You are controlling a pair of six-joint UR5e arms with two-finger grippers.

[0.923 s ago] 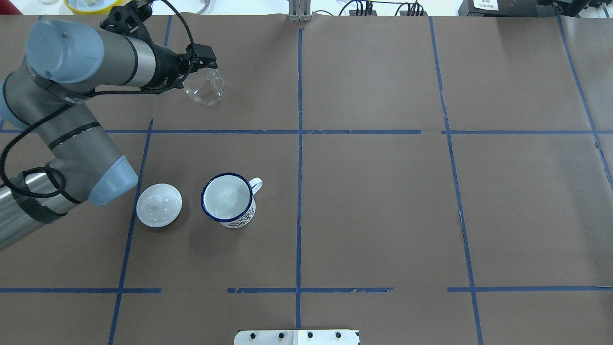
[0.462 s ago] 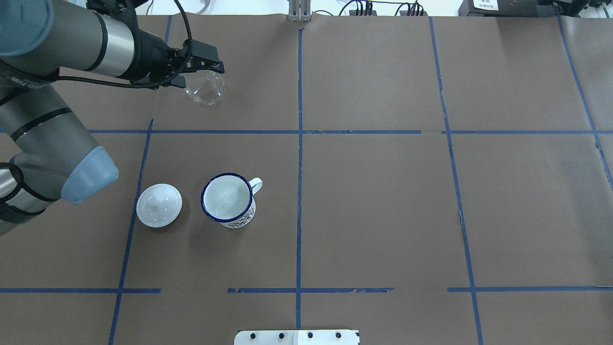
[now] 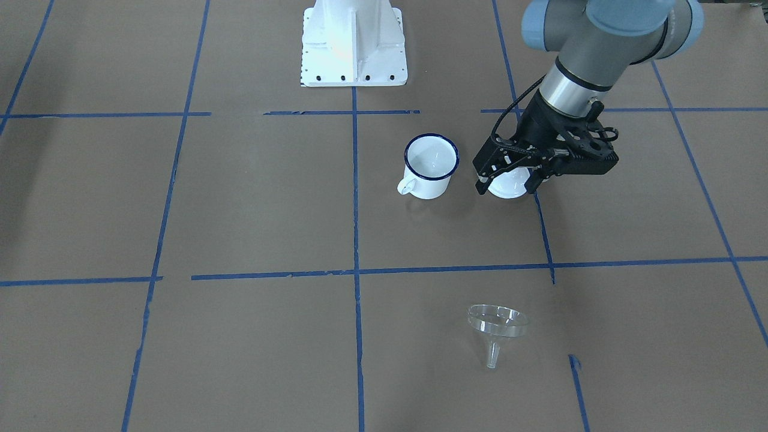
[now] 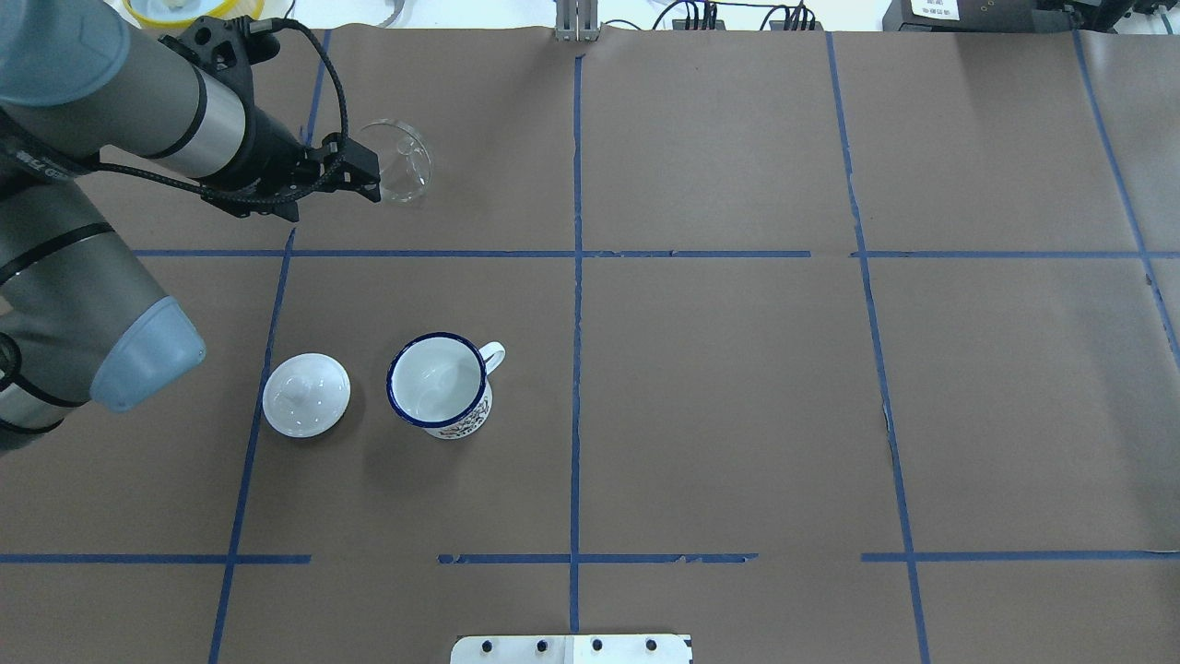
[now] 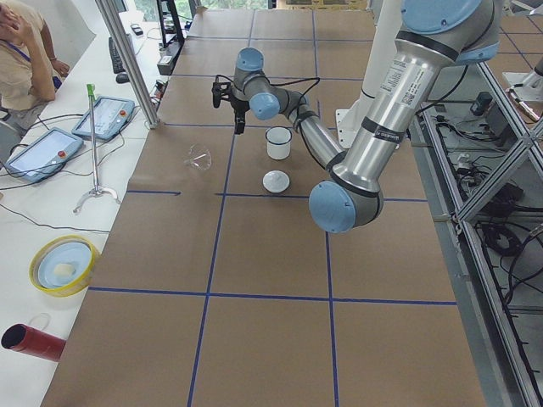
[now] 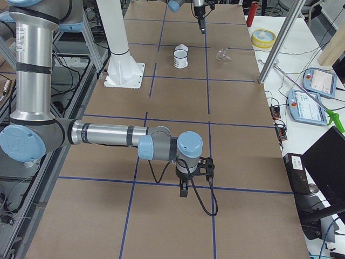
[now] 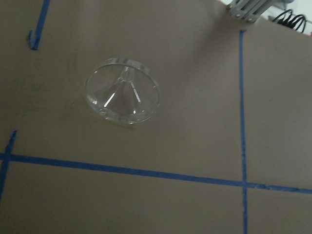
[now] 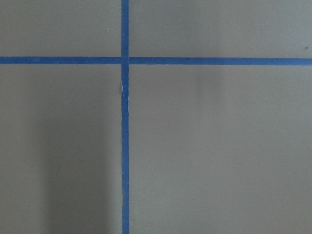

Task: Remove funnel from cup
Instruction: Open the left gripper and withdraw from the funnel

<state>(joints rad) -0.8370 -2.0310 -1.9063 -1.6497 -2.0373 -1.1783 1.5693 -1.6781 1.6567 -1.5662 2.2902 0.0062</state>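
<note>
The white lid [image 3: 509, 185] has an edge that looks as wide as the cup's opening [image 3: 432, 157], so the white lid should close the cup and stay in place when I lower it.
The clear funnel [image 4: 398, 171] lies on its side on the brown paper at the far left, apart from the cup; it also shows in the front view [image 3: 498, 324] and the left wrist view [image 7: 123, 97]. The white cup [image 4: 441, 383] with a dark blue rim stands upright and empty [image 3: 431, 165]. My left gripper [image 3: 506, 180] is open and empty, raised above the table; in the overhead view it [image 4: 362, 178] is just left of the funnel. My right gripper [image 6: 183, 189] hangs open and empty over bare paper far from both.
A white domed lid [image 4: 306, 395] with a knob sits left of the cup. A yellow bowl [image 4: 184, 9] lies beyond the paper's far-left edge. The robot base [image 3: 354, 42] is mid-table at the near edge. Blue tape lines cross the paper.
My left gripper has drawn back from the funnel's far side towards me and to the left. The funnel stays lying in the same spot. The cup and lid have not moved.
</note>
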